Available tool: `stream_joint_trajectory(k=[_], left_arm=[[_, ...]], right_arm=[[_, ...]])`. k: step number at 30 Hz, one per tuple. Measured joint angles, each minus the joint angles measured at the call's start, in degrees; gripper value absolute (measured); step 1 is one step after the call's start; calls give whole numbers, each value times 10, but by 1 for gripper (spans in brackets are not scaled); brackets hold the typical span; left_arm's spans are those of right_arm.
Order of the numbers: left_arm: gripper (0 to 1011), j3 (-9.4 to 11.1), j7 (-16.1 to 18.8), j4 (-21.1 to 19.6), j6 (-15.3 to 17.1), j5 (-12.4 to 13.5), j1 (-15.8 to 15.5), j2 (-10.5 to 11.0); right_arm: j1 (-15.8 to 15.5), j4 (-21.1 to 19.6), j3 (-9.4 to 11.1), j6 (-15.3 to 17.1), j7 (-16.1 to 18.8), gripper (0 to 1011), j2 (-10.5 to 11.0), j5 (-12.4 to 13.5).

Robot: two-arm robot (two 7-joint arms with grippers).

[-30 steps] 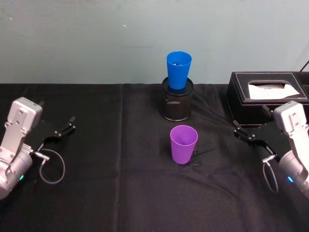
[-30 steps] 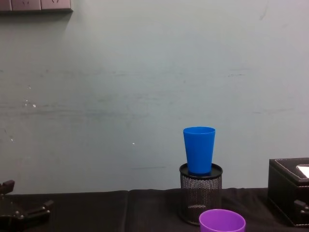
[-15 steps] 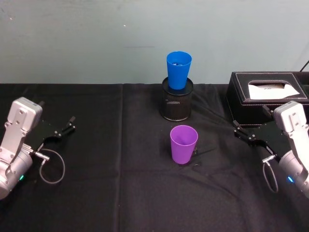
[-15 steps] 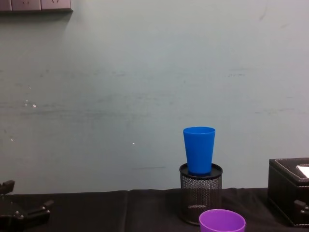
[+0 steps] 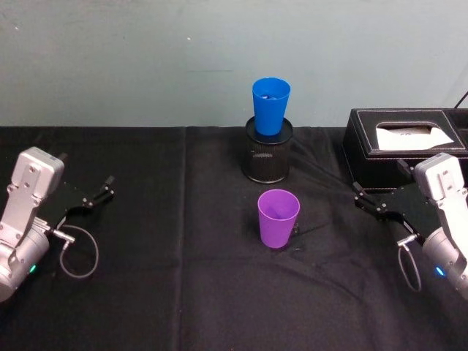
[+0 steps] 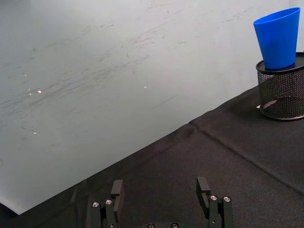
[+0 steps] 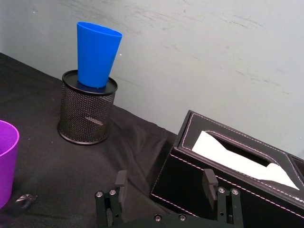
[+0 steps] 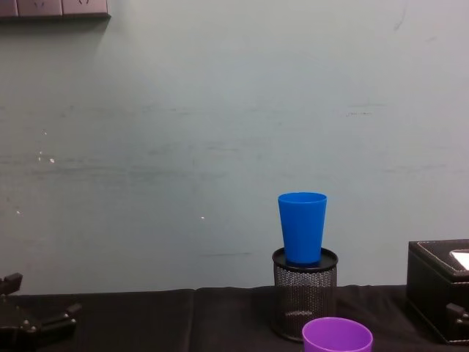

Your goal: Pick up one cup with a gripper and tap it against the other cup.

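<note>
The blue cup's base [image 8: 302, 227] is sitting inside the pen holder's raised rim [image 8: 305, 262], so I expect the blue cup to shift slightly but stay upright when I tap it.
The purple cup [image 5: 278, 218] stands upright on the black cloth near the table's middle, and its rim [image 8: 337, 334] shows low in the chest view. Behind it, the blue cup [image 5: 270, 104] sits upright on top of an upturned black mesh pen holder [image 5: 268, 157]. My left gripper [image 5: 99, 191] rests open at the far left, well away from both cups, with nothing between its fingers [image 6: 203, 186]. My right gripper [image 5: 365, 199] rests open at the right, beside the tissue box, also holding nothing. From the right wrist I see the blue cup [image 7: 96, 54] and the purple cup's edge [image 7: 5, 161].
A black leather tissue box [image 5: 406, 150] with a white tissue stands at the back right, close behind my right gripper. A cable loop [image 5: 77, 252] hangs by my left wrist. A pale wall rises behind the table.
</note>
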Motion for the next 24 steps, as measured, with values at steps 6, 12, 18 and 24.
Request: stream_joint_trajectory(k=[6, 12, 18, 24], left_arm=[[1000, 0, 0, 0, 0, 0, 0, 0], [1000, 0, 0, 0, 0, 0, 0, 0], [1000, 0, 0, 0, 0, 0, 0, 0], [1000, 0, 0, 0, 0, 0, 0, 0]], right_arm=[[-7, -10, 1, -1, 17, 1004, 3, 0], [-24, -32, -1, -10, 94, 1004, 15, 31], [-33, -41, -4, -15, 153, 1004, 16, 58], [-30, -32, -6, -16, 212, 1004, -4, 97]])
